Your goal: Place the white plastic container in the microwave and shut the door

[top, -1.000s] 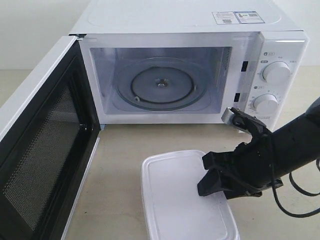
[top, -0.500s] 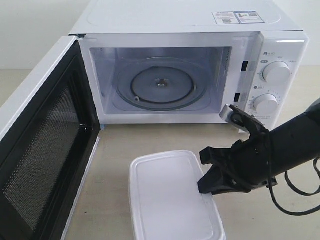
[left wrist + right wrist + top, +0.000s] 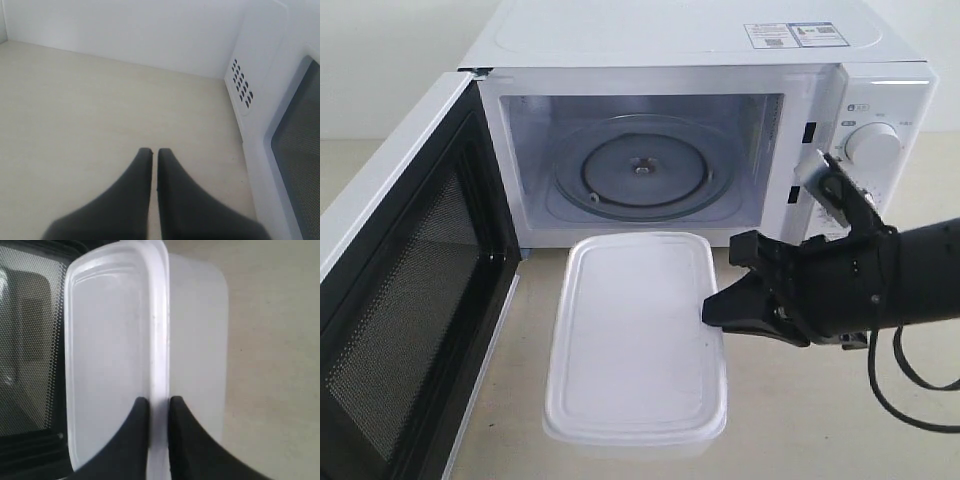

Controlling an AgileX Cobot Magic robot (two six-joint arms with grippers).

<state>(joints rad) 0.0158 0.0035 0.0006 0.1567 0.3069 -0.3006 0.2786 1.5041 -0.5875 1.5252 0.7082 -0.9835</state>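
Next, I pull my right gripper back, as the container's narrow end (image 3: 640,240) faces the microwave's inside, and turn its long side across the microwave's opening (image 3: 645,165) before inserting it.
The white plastic container (image 3: 635,335) hangs lifted in front of the microwave (image 3: 700,140), its far end near the cavity's lower lip. My right gripper (image 3: 712,310) is shut on the rim of its right long side; in the right wrist view the fingers (image 3: 137,435) pinch that rim (image 3: 159,355) of the container (image 3: 110,355). The door (image 3: 405,290) stands wide open at the left, mesh window facing inward. The glass turntable (image 3: 640,170) lies bare inside. My left gripper (image 3: 154,152) is shut on nothing, over the tabletop beside the microwave's vented side (image 3: 260,100).
Two round dials (image 3: 873,143) sit on the control panel just behind my right arm (image 3: 880,285). A black cable (image 3: 910,390) loops below that arm. A pale wall (image 3: 125,30) backs the beige tabletop (image 3: 100,110).
My right gripper closed on the container's rim and lifted it up and leftward toward the microwave opening. The door and microwave have not moved.
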